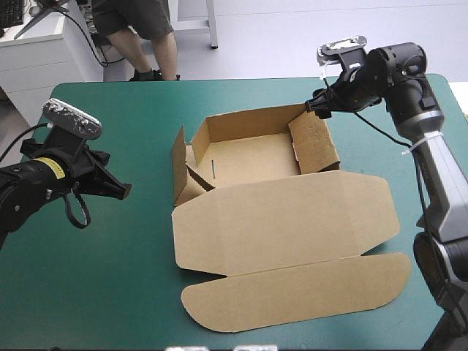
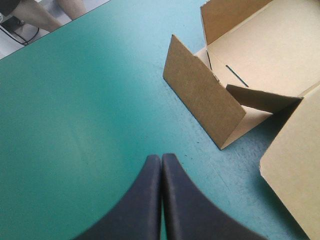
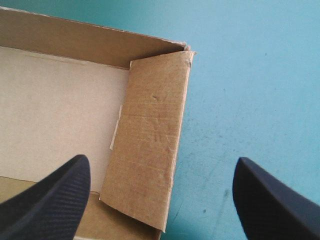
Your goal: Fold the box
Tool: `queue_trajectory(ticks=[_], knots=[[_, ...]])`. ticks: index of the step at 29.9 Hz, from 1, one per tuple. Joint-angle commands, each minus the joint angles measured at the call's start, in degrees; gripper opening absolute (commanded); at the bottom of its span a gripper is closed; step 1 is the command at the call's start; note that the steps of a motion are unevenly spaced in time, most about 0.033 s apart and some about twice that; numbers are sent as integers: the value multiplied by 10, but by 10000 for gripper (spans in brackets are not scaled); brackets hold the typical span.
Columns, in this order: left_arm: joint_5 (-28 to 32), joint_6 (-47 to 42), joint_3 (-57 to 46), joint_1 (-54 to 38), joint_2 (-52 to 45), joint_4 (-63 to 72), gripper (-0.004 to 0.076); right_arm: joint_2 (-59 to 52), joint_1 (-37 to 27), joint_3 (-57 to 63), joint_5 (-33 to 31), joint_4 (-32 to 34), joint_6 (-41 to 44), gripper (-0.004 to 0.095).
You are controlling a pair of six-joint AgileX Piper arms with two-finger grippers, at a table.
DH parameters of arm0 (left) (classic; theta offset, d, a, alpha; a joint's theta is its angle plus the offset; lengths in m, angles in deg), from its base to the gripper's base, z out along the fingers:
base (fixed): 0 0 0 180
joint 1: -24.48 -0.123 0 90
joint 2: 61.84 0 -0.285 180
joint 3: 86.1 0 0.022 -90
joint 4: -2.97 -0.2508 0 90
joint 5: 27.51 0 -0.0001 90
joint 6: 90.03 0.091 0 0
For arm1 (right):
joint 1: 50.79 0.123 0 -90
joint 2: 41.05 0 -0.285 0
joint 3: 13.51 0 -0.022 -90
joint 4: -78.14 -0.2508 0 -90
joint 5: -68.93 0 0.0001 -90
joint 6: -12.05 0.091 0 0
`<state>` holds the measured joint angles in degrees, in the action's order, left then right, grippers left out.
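My gripper will lift the tray, and the lid (image 1: pixel 285 221) will then slope down and follow, because it joins the tray at the crease (image 1: pixel 275 180) along its near edge.
The brown box (image 1: pixel 252 157) stands mid-table as an open tray, its far wall upright. Its lid (image 1: pixel 285 219) and front flap (image 1: pixel 300 292) lie flat toward the near edge. The left wall (image 2: pixel 205 102) leans outward, with a corner tab (image 2: pixel 260 97) folded in behind it. My left gripper (image 1: pixel 124 191) is shut and hovers over the cover, well left of the box; in its own view the gripper (image 2: pixel 161 159) points past that left wall. My right gripper (image 1: pixel 311 108) is open at the far right corner, and in its view the gripper (image 3: pixel 160 160) straddles the right wall (image 3: pixel 150 150), which leans inward.
Bare teal-green cover (image 1: pixel 110 278) stretches left of and in front of the box. The lid's right end (image 1: pixel 387 212) lies close to the right arm (image 1: pixel 439 183), which runs along the table's right edge. The far edge (image 1: pixel 219 80) lies just beyond the box.
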<state>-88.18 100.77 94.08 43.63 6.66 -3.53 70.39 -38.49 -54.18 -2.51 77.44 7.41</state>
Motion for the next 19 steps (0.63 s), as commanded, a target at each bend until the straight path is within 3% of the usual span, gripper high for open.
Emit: queue_trajectory(ticks=[1, 11, 19], knots=[[22, -4, 14, 0, -11, -6, -9, 5, -4, -17, -1, 10, -7, 729], [21, -2, 14, 0, -11, -9, -9, 118, -19, -17, -1, -15, -7, 706], [21, -2, 14, 0, -11, -9, -9, 152, -25, -17, -1, -51, -15, 570]])
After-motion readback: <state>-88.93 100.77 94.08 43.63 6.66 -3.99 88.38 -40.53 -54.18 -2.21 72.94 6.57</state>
